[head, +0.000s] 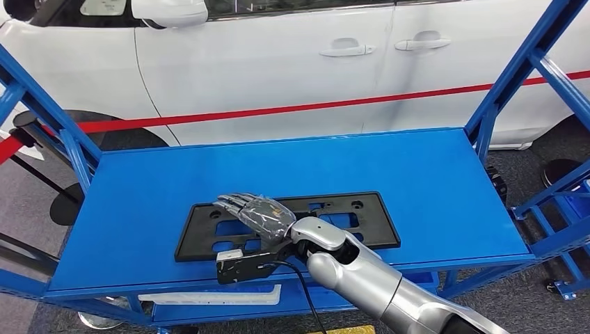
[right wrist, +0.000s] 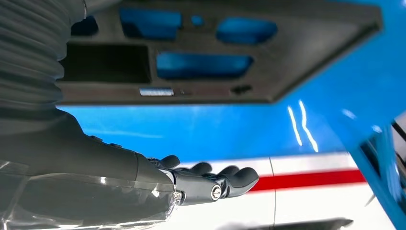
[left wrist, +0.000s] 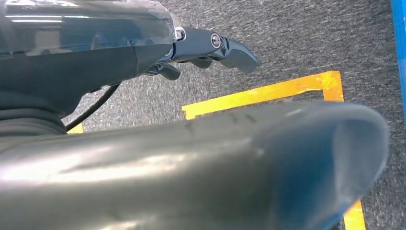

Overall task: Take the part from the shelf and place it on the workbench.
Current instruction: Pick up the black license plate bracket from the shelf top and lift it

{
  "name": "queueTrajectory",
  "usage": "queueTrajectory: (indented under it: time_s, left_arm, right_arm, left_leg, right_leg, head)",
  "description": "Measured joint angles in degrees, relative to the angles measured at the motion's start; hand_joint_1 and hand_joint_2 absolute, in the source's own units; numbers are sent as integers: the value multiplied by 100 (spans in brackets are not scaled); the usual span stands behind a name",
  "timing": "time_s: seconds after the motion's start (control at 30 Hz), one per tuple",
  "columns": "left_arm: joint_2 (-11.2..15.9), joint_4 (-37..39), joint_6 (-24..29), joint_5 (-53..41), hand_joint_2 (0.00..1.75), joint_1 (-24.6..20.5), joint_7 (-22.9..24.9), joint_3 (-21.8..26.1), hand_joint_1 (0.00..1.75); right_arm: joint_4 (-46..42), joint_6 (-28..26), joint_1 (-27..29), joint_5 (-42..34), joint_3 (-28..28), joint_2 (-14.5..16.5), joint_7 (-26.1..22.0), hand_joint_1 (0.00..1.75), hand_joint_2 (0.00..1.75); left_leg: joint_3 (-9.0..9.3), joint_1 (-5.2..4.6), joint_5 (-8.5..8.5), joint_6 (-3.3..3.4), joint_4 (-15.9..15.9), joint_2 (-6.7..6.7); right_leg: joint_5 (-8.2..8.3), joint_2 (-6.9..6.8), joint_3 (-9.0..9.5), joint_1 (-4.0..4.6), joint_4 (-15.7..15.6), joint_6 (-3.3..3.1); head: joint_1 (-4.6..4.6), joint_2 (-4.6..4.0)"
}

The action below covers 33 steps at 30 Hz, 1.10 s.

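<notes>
A thick sloping rim point(head: 390, 219) runs around the cutouts, so I expect the black part point(head: 369, 221) to keep straight to both ends when the robot lifts it by one long edge.
A flat black frame-shaped part point(head: 376, 226) with several cutouts lies on the blue shelf top point(head: 424, 174), near its front edge. My right hand point(head: 254, 214) is stretched out flat just above the left half of the part, fingers straight and spread, with nothing in it. In the right wrist view the dark fingers point(right wrist: 225, 181) are extended, apart from the part point(right wrist: 268, 62), with blue shelf surface point(right wrist: 215, 129) between them. My left hand point(left wrist: 206, 48) hangs over the grey floor, fingers loosely extended and holding nothing.
Blue frame posts rise at the left point(head: 49, 115) and right point(head: 518, 69) of the shelf. A white car point(head: 278, 56) stands close behind a red barrier strip point(head: 278, 110). A white piece point(head: 209, 296) lies on the lower shelf. Yellow tape point(left wrist: 268, 91) marks the floor.
</notes>
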Motion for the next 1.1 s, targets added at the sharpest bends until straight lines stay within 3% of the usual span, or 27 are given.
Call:
queueTrajectory:
  time_s: [0.03, 0.1, 0.17, 0.27, 0.33, 0.43, 0.5, 0.53, 0.63, 0.7, 0.77, 0.83, 0.87, 0.97, 1.0, 1.03, 1.1]
  left_arm:
    - [2, 0, -3, 2, 0, 1, -2, -1, 0]
    - [9, 0, -7, 4, 0, -7, -7, -2, 0]
    - [13, 0, -9, 6, 0, -21, -11, -5, 0]
    - [16, 0, -10, 12, 0, -19, -13, -8, 0]
    - [17, 0, -10, 17, 0, -23, -14, -9, 0]
    - [17, 0, -10, 23, 0, -29, -14, -10, 0]
    - [21, 0, -10, 31, 0, -23, -14, -10, 0]
    - [23, 0, -6, 40, 0, -22, -14, -10, 0]
    - [25, -1, 6, 63, 0, -28, -25, -10, 0]
    - [25, -1, 9, 63, 0, -34, -38, -10, 0]
    - [29, -1, 15, 63, 0, -39, -44, -10, 0]
    - [38, -2, 32, 63, 0, -43, -46, -10, 0]
    - [42, -2, 43, 63, 0, -45, -47, -10, 0]
    - [45, -1, 64, 62, 0, -39, -47, -10, 0]
    - [46, -1, 66, 62, 0, -33, -46, -10, 0]
    - [47, -1, 67, 61, 0, -29, -46, -10, 0]
    - [54, -2, 68, 60, 0, -32, -45, -11, 0]
  right_arm:
    - [24, 7, -13, 0, 24, -9, 0, 0, 175]
    - [57, 35, -69, -7, 50, -19, 5, 0, 175]
    - [87, 116, -149, -47, 67, -23, 28, 0, 175]
    - [138, 249, -277, -139, 156, -28, 114, 0, 175]
    - [172, 295, -374, -180, 215, -35, 168, 0, 175]
    - [227, 350, -474, -204, 296, -59, 219, 0, 175]
    - [282, 419, -489, -237, 373, -91, 261, 0, 175]
    - [310, 454, -505, -257, 415, -107, 280, 0, 175]
    - [362, 574, -630, -335, 513, -125, 301, 0, 175]
    - [385, 656, -722, -430, 565, -132, 295, 0, 175]
    - [414, 699, -767, -536, 612, -150, 289, 0, 175]
    - [439, 700, -796, -620, 650, -162, 284, 0, 175]
    - [450, 686, -807, -652, 665, -163, 284, 0, 175]
    - [495, 594, -778, -666, 727, -168, 316, 0, 175]
    - [516, 542, -750, -628, 756, -171, 343, 0, 175]
    - [537, 481, -720, -572, 785, -173, 375, 0, 175]
    - [572, 372, -685, -458, 835, -174, 437, 0, 175]
  left_leg:
    - [87, 5, 161, -3, -198, 1]
    - [460, 12, 549, 18, -992, 5]
    - [695, -5, 709, 82, -1520, 0]
    - [709, -21, 738, 197, -1616, -8]
    - [719, -4, 782, 275, -1662, -3]
    - [706, -11, 806, 330, -1678, 5]
    - [697, -17, 807, 334, -1670, 1]
    - [696, -17, 806, 332, -1662, -3]
    - [690, -30, 786, 294, -1627, -8]
    - [674, -49, 781, 241, -1618, -5]
    - [677, -56, 791, 175, -1640, -5]
    - [626, -49, 678, 110, -1512, -4]
    - [529, -42, 532, 82, -1281, -3]
    - [42, -17, 47, 23, -197, -1]
    - [-41, -14, 35, 14, -32, -1]
    - [-16, -12, 136, 12, -94, 0]
    - [310, -11, 527, 37, -811, 3]
  right_leg:
    - [-2, 4, 0, -1, 9, 3]
    - [-13, 14, -1, 3, 28, 25]
    - [-12, 24, -21, 19, 47, 76]
    - [10, 27, -37, 25, 35, 174]
    - [-130, 25, -117, 19, 218, 230]
    - [-649, 20, -587, 5, 1236, 270]
    - [-738, 19, -790, 0, 1663, 275]
    - [-619, 19, -730, -2, 1548, 267]
    - [-112, 19, -176, 9, 428, 203]
    - [-37, 23, -16, 35, 64, 165]
    - [-22, 24, -11, 42, 31, 118]
    - [10, 18, 7, 15, -17, 51]
    - [23, 13, 16, 2, -39, 23]
    - [26, 8, 14, 3, -41, -6]
    - [24, 8, 13, 6, -37, -7]
    - [22, 11, 13, 6, -31, -6]
    - [10, 20, 15, 6, -11, 9]
  head:
    - [-1, 0]
    - [-1, 0]
    - [3, 0]
    - [7, 0]
    - [11, 0]
    - [15, 0]
    - [15, 0]
    - [15, 0]
    - [13, 0]
    - [9, 0]
    - [8, 0]
    - [4, 0]
    - [1, 0]
    - [-2, 0]
    - [-3, 0]
    - [-3, 0]
    - [-3, 0]
